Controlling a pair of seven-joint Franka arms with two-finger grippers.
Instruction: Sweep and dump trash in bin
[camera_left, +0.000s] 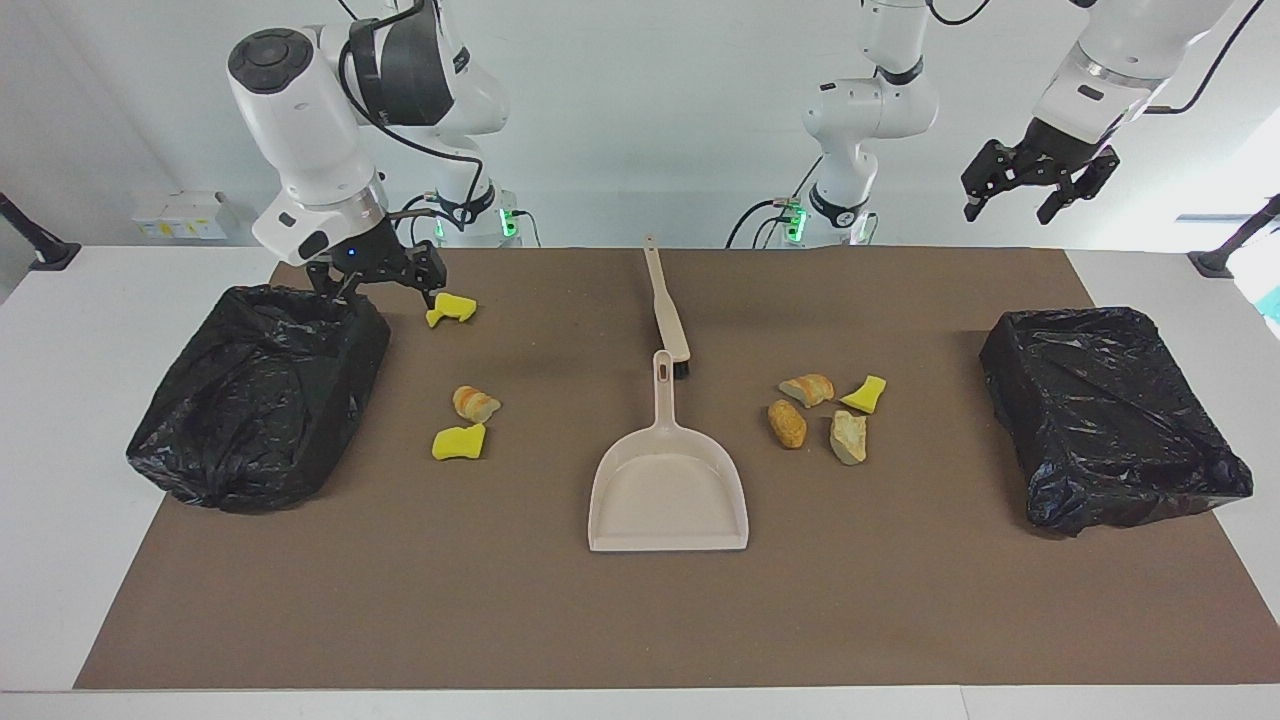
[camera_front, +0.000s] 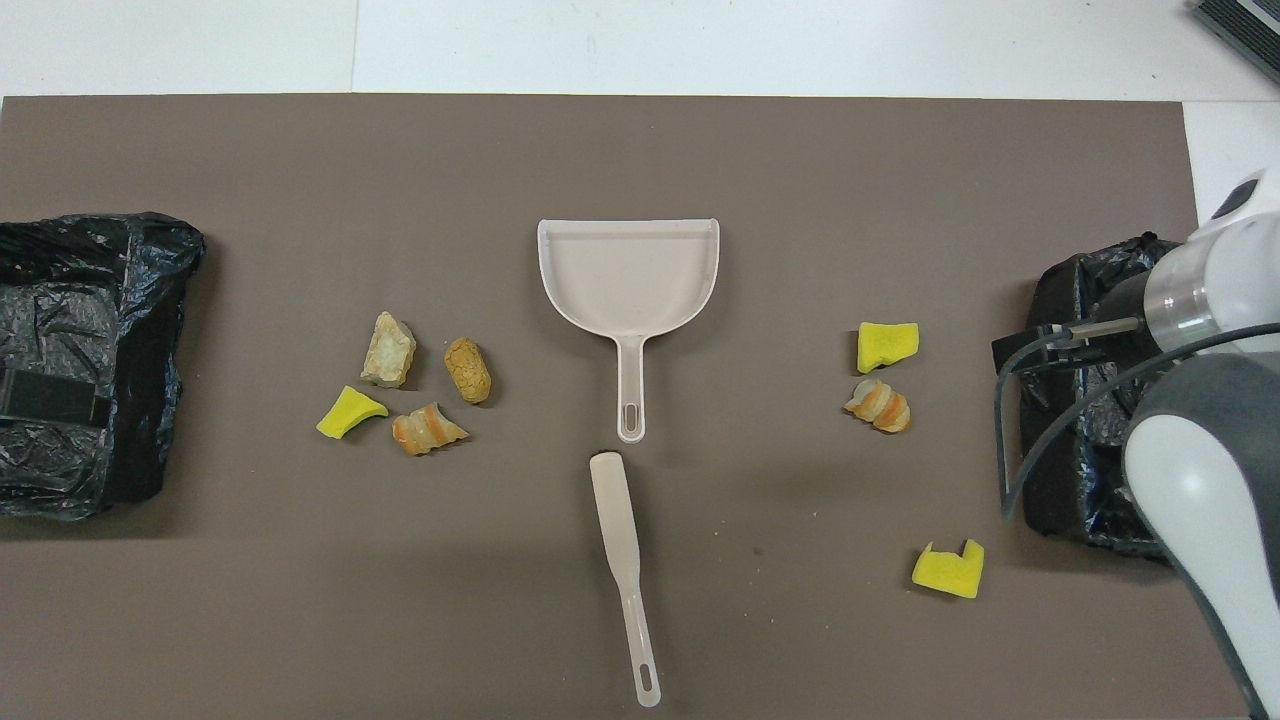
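Observation:
The straight front edge (camera_front: 629, 222) is open on the beige dustpan (camera_front: 630, 278), so I expect all the swept trash to slide out when I tip it over the bin.
The trash lies on the brown mat in two groups. Toward the right arm's end are two yellow sponge pieces (camera_left: 450, 308) (camera_left: 459, 441) and a bread chunk (camera_left: 476, 403). Toward the left arm's end are three bread chunks (camera_left: 807, 388) (camera_left: 787, 423) (camera_left: 848, 437) and a sponge piece (camera_left: 864, 394). The beige dustpan (camera_left: 668, 490) lies mid-table, and the brush (camera_left: 667, 315) lies nearer to the robots, in line with its handle. My right gripper (camera_left: 378, 290) hangs open over the inner rim of the black-lined bin (camera_left: 200, 470), holding nothing. My left gripper (camera_left: 1008, 205) waits open, high up.
A second black-lined bin (camera_left: 1130, 490) stands at the left arm's end of the mat. In the overhead view the right arm (camera_front: 1190, 470) covers part of its bin (camera_front: 1075, 290). White table borders the mat (camera_left: 640, 620) on all sides but the robots' side.

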